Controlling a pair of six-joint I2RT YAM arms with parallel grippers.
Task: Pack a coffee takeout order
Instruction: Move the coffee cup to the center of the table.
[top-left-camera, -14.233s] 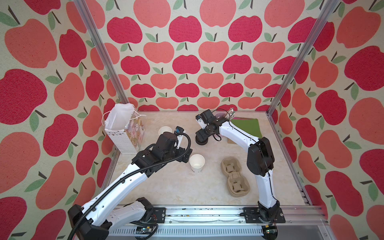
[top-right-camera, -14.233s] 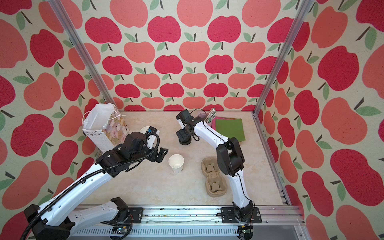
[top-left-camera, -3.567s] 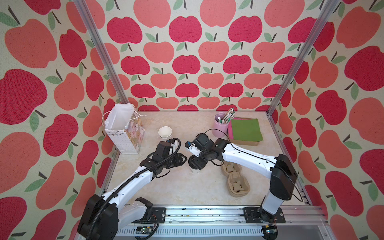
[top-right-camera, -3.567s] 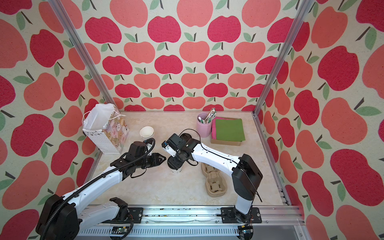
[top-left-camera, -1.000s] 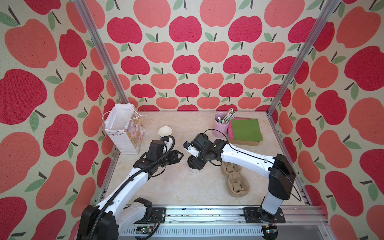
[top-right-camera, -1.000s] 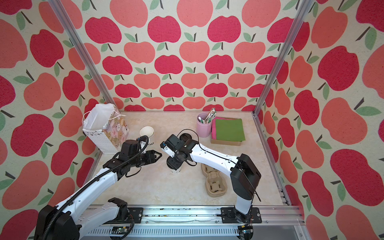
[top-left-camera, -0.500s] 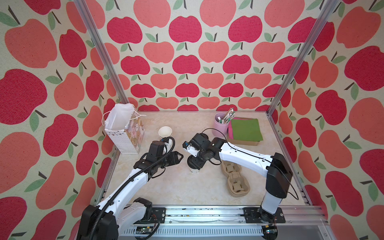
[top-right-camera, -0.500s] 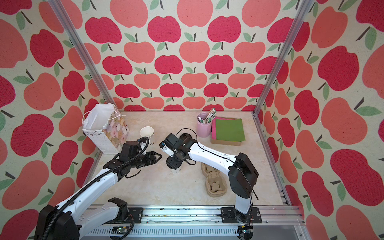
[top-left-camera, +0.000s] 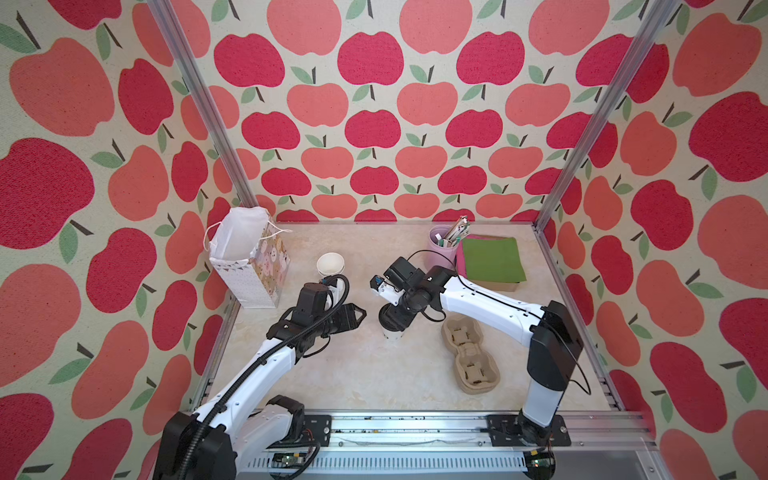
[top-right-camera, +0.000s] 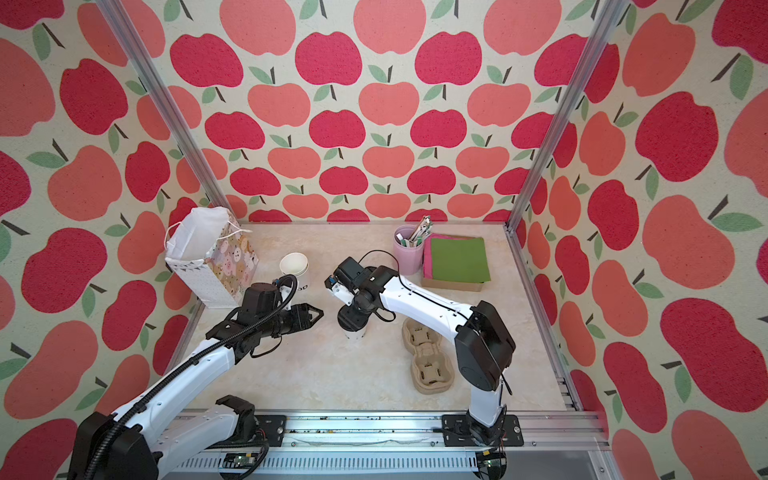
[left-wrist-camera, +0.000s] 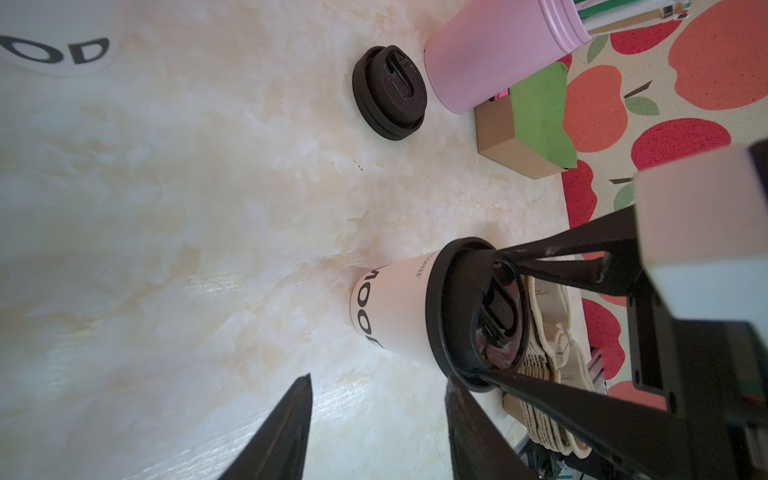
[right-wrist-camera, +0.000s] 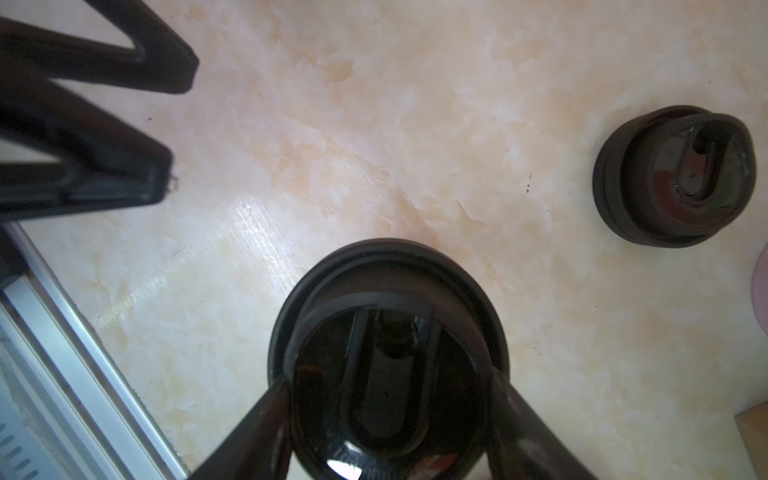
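The black lid sits level on the white cup's rim (left-wrist-camera: 440, 310), so my right gripper should keep moving toward the free spot (left-wrist-camera: 516, 208) behind the tan carrier and release there.
A white paper cup (top-left-camera: 392, 334) (left-wrist-camera: 388, 309) with black lettering stands mid-table. A black round lid (right-wrist-camera: 390, 374) (left-wrist-camera: 478, 316) sits on its rim. My right gripper (top-left-camera: 392, 318) (top-right-camera: 353, 318) (right-wrist-camera: 388, 386) comes down from above and is shut on the lid, a finger on each side. My left gripper (top-left-camera: 357, 312) (top-right-camera: 316, 312) (left-wrist-camera: 378, 380) is open and empty, level with the cup and just left of it. The tan two-cup carrier (top-left-camera: 469, 353) (top-right-camera: 428, 357) lies to the right. The green napkin (top-left-camera: 492, 257) tops a stack at the back right. Wrapped straws (top-left-camera: 455, 230) stand in the pink holder (top-left-camera: 441, 247).
A second, open white cup (top-left-camera: 330, 264) (top-right-camera: 294, 262) stands behind my left wrist. A spare black lid (left-wrist-camera: 388, 93) (right-wrist-camera: 673, 176) lies on the table near the pink holder. A patterned gift bag (top-left-camera: 249, 257) stands open at the back left. Aluminium posts and the front rail bound the table.
Over the last second my right gripper moves the lidded cup a little toward the back, and almost nothing else moves. Since the oldest frames the lid has stayed on the cup in my right gripper, and my left gripper has shifted slightly left, away from the cup.
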